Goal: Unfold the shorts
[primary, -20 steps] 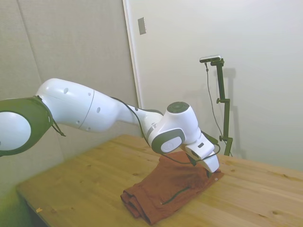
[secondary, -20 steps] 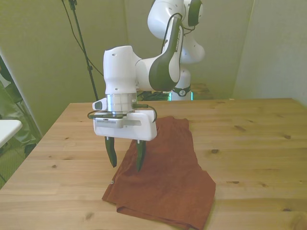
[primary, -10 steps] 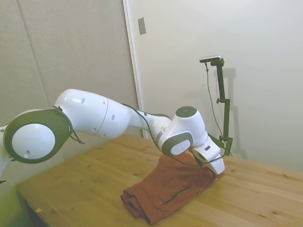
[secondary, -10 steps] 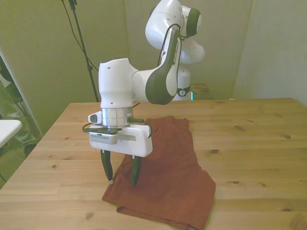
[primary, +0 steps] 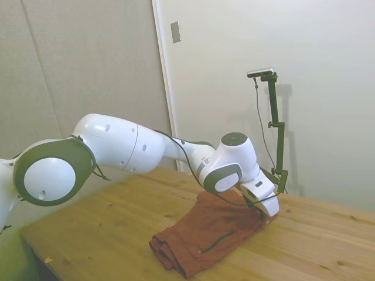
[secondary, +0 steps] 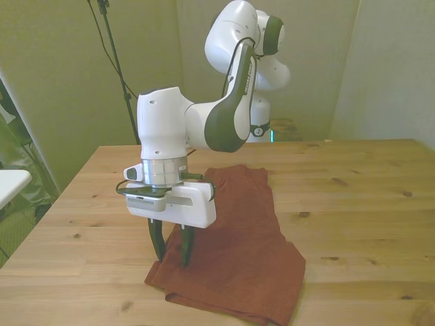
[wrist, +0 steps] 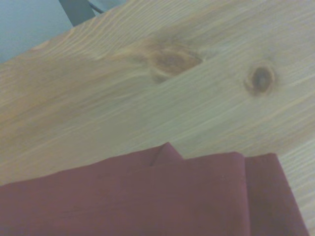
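Observation:
The shorts' top layer (primary: 218, 228) will peel back and show the leg underneath when I lift, because a second layer (wrist: 272, 196) sticks out next to the folded edge.
The rust-red shorts (secondary: 238, 238) lie folded on the wooden table (secondary: 353, 204), with a dark zip line showing in the side view (primary: 218, 239). My gripper (secondary: 171, 257) points down at a slant to the shorts' edge on the front view's left, fingertips at the fabric. Its fingers stand open with a narrow gap, one on the cloth and one at its border. In the side view the gripper (primary: 266, 212) sits low at the far end of the shorts (primary: 205, 234). The wrist view shows the shorts' folded edge (wrist: 147, 201) against bare wood (wrist: 147, 88).
Bare wood surrounds the shorts on all sides. The table's near edge (secondary: 81, 319) lies close below the shorts in the front view. A wall stands behind the table in the side view.
The gripper has come down onto the shorts' edge and shifted slightly toward the camera in the front view. Its fingers have drawn closer together.

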Robot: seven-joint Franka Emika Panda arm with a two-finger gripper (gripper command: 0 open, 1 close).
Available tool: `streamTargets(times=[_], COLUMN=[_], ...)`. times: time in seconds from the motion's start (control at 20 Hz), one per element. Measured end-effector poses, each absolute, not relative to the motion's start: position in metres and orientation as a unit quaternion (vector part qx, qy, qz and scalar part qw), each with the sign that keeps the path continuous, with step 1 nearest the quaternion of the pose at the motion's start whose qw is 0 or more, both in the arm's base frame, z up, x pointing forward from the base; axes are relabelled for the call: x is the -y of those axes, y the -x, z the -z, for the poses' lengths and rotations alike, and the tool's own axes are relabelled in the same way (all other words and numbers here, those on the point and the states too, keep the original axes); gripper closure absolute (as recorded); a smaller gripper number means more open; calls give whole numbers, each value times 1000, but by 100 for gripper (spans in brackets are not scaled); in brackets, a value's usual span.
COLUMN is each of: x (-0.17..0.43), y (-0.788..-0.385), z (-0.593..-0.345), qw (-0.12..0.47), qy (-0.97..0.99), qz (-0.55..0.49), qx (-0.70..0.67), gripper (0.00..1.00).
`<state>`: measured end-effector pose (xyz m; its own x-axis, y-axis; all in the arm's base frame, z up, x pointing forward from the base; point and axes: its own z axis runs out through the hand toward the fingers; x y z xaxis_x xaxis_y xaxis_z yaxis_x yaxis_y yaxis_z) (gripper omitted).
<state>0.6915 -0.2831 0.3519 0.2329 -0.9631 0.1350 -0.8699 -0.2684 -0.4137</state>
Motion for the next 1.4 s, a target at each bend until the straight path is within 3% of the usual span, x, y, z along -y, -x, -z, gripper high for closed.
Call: streamTargets(times=[0.85, 1.1, 1.4], x=[280, 240, 126], y=[-693, -695, -708], z=[-361, -396, -454], qw=[140, 159, 170], qy=[793, 822, 865], qz=[167, 166, 163], qx=[-569, -521, -443], gripper=[100, 100, 100])
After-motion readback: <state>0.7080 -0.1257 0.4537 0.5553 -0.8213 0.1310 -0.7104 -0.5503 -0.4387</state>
